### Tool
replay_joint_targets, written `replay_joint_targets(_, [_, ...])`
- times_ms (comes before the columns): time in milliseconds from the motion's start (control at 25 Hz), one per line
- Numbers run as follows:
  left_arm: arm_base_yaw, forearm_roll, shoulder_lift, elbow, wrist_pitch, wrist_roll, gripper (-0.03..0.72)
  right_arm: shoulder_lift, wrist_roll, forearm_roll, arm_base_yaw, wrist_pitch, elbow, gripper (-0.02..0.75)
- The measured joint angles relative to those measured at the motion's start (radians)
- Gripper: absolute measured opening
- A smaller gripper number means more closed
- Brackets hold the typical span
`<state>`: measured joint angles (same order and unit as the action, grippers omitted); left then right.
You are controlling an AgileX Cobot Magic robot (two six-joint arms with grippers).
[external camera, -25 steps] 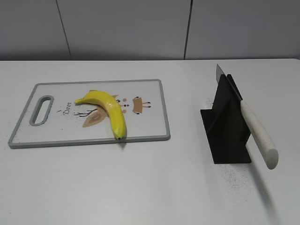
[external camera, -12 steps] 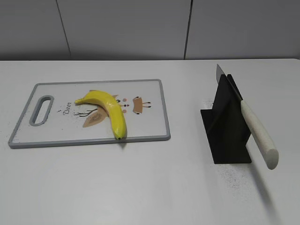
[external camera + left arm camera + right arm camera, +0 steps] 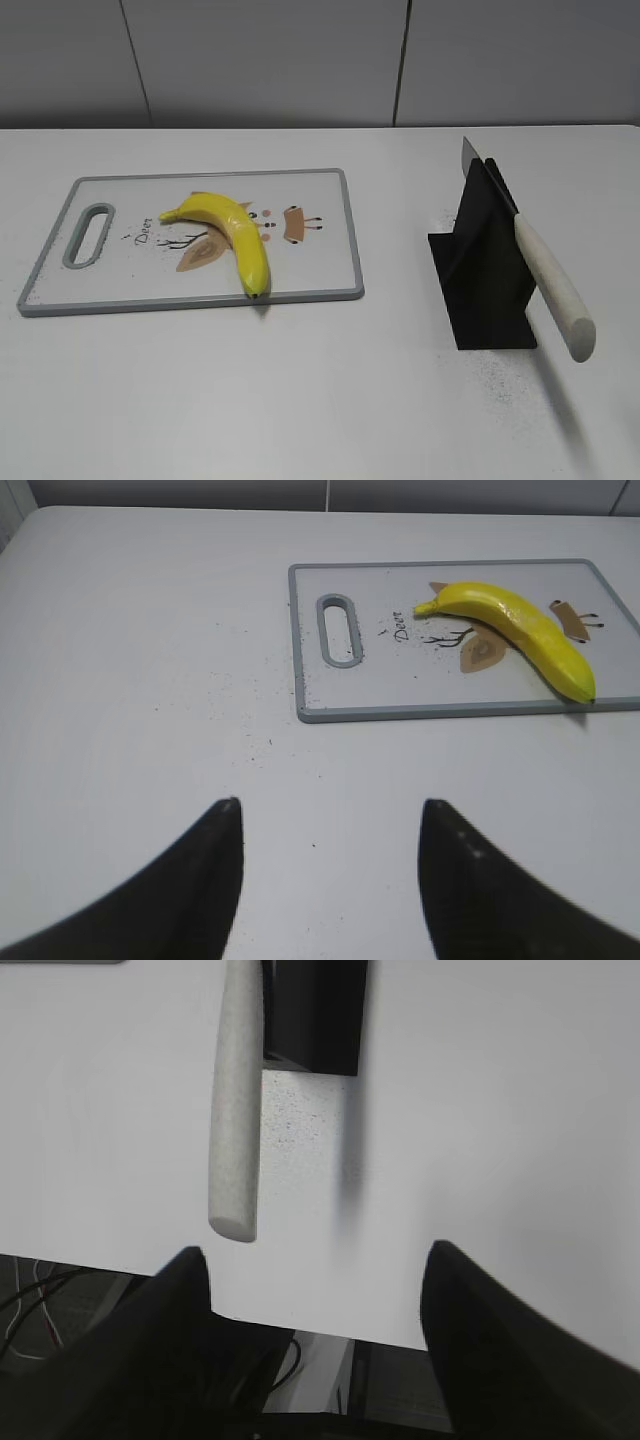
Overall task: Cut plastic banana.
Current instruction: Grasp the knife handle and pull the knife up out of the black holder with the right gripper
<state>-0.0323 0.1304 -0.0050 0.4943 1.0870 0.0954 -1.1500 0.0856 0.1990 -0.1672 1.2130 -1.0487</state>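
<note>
A pale tip [image 3: 469, 154] pokes out beyond the black stand, so the knife [image 3: 553, 288] will reveal a long, broad blade when I lift it out.
A yellow plastic banana [image 3: 232, 232] lies on a white cutting board with a grey rim [image 3: 330, 195]; both also show in the left wrist view, the banana [image 3: 520, 632] and the board [image 3: 300, 640]. A knife with a pale handle [image 3: 548, 285] rests slanted in a black stand [image 3: 480, 270]; the right wrist view shows the handle [image 3: 236, 1110] and the stand [image 3: 312, 1010]. My left gripper [image 3: 330, 815] is open and empty over bare table, left of the board. My right gripper [image 3: 315, 1265] is open and empty at the table's near edge, just short of the handle's end. Neither gripper shows in the exterior view.
The white table [image 3: 330, 400] carries dark specks near the stand and the board. The right wrist view shows the table's front edge [image 3: 330, 1328] with cables below it. A grey wall stands behind the table.
</note>
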Motion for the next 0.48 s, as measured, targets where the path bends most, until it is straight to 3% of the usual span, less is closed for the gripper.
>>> replay_joint_targets(200, [0.000, 0.000, 0.000, 0.000, 0.000, 0.000, 0.545, -0.125, 0.000, 0.030, -0.032, 0.000, -0.054, 0.528])
replay_joint_targets(480, [0.000, 0.000, 0.000, 0.000, 0.000, 0.000, 0.545, -0.261, 0.103, -0.055, -0.207, -0.068, -0.067, 0.528])
